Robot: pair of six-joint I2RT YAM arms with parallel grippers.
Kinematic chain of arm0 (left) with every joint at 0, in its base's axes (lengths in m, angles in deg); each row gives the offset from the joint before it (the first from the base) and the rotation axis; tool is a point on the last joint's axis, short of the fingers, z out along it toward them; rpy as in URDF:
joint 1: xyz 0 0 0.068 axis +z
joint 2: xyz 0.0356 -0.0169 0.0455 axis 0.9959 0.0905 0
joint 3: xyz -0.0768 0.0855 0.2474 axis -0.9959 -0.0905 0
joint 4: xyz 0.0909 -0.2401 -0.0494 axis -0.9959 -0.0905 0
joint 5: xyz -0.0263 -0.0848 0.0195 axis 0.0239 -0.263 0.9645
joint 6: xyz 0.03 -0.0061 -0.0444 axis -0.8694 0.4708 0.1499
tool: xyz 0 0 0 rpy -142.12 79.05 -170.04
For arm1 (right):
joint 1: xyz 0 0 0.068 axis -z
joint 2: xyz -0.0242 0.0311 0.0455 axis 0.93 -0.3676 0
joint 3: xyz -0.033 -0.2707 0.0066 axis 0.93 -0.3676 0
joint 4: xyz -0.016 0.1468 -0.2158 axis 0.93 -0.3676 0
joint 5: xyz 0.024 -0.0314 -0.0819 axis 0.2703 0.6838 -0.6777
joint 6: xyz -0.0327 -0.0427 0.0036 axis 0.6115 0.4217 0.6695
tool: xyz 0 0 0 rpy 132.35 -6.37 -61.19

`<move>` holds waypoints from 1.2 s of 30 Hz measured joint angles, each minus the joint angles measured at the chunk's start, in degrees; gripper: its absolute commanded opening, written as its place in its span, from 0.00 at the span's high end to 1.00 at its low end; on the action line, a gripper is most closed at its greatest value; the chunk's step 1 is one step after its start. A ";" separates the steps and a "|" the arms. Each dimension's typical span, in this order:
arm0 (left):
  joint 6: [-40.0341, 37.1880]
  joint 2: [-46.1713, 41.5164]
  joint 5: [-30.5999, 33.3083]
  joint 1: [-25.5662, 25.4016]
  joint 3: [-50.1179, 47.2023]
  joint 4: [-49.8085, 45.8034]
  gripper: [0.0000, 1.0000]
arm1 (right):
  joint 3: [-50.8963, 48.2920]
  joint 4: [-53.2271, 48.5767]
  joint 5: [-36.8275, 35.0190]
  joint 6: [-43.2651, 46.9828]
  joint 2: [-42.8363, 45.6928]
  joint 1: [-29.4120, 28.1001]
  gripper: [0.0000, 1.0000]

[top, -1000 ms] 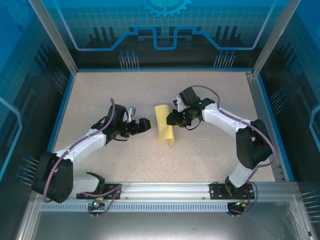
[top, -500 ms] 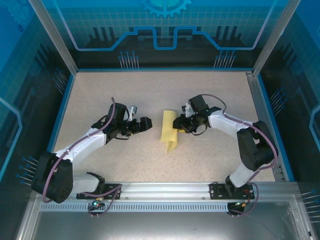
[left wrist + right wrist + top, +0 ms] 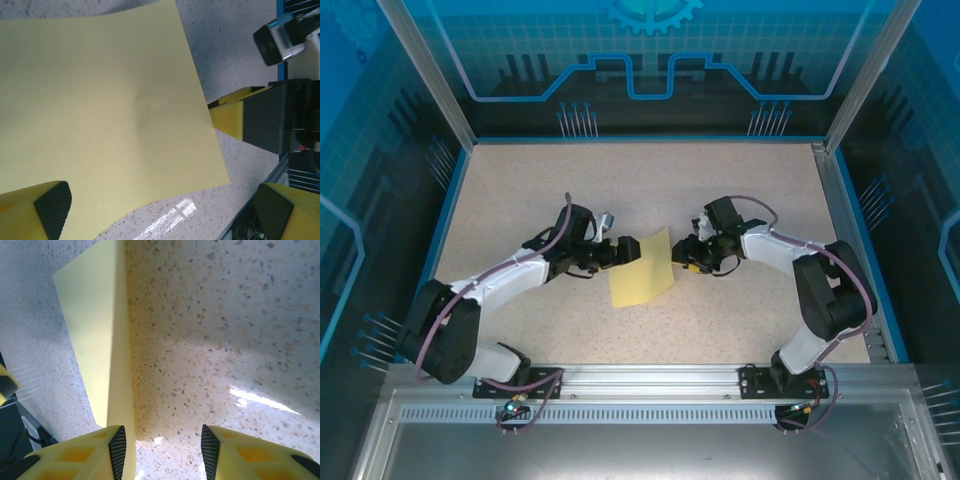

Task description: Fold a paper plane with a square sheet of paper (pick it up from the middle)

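Next, I push the sheet's raised edge (image 3: 669, 242) over with my right gripper before my left gripper pinches it, because it is leaning on my right gripper, beyond the fingers of my left gripper.
The square sheet of paper (image 3: 640, 270) is pale yellow and lies spread on the speckled table between both arms. In the left wrist view the square sheet of paper (image 3: 100, 100) is mostly flat, with a faint dent at its middle and its near edge bowed up. My left gripper (image 3: 619, 252) is wide open above the sheet, and my left gripper (image 3: 162, 212) has nothing between its fingertips. My right gripper (image 3: 682, 256) is at the sheet's right edge. In its wrist view my right gripper (image 3: 164, 452) is open, and the raised paper edge (image 3: 117, 365) leans against the left pad (image 3: 118, 450).
The speckled table (image 3: 740, 190) is walled by blue rails, with a metal rail (image 3: 650, 380) at the near edge by the arm bases. The right gripper's yellow finger (image 3: 227, 117) shows close beyond the paper's corner in the left wrist view.
The right jaws have opened and let the curled sheet go. It has spread out wider on the table. The left arm has moved right, past the sheet's left edge and over the sheet.
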 measured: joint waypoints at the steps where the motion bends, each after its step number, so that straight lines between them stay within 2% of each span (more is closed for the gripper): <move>1: 0.55 0.79 -0.13 -0.13 0.00 0.50 0.05 | 0.02 0.24 0.26 0.20 -0.44 -0.11 0.52; 3: 1.99 2.60 -0.42 -0.26 0.00 1.53 0.14 | 0.15 0.94 1.03 0.20 -1.68 -0.57 0.52; 5: 3.74 3.78 -0.28 -0.26 0.00 2.19 0.29 | 0.44 1.75 1.68 0.17 -2.86 -1.11 0.52; 7: 5.09 4.42 0.26 -0.28 0.00 2.49 0.40 | 0.98 2.62 2.54 0.17 -4.07 -1.64 0.52; 8: 5.73 4.79 0.79 -0.31 0.07 2.36 0.51 | 1.40 3.02 2.82 0.17 -4.74 -1.97 0.52; 9: 6.14 5.31 1.49 -0.31 0.33 1.84 0.55 | 1.79 3.23 2.95 0.17 -5.29 -2.27 0.52; 12: 6.51 6.86 4.85 -0.35 1.57 -1.16 0.59 | 2.62 3.50 3.04 0.17 -5.86 -3.10 0.52; 16: 6.84 8.61 9.46 -0.35 2.69 -5.31 0.73 | 3.10 4.31 3.54 0.15 -5.92 -3.89 0.50; 22: 6.78 12.00 11.69 -0.35 2.97 -7.19 0.75 | 4.87 4.98 4.00 0.15 -6.97 -5.70 0.45; 36: 7.15 12.28 12.39 -0.35 2.95 -7.06 0.77 | 11.63 2.47 3.37 1.09 -12.87 -9.75 0.41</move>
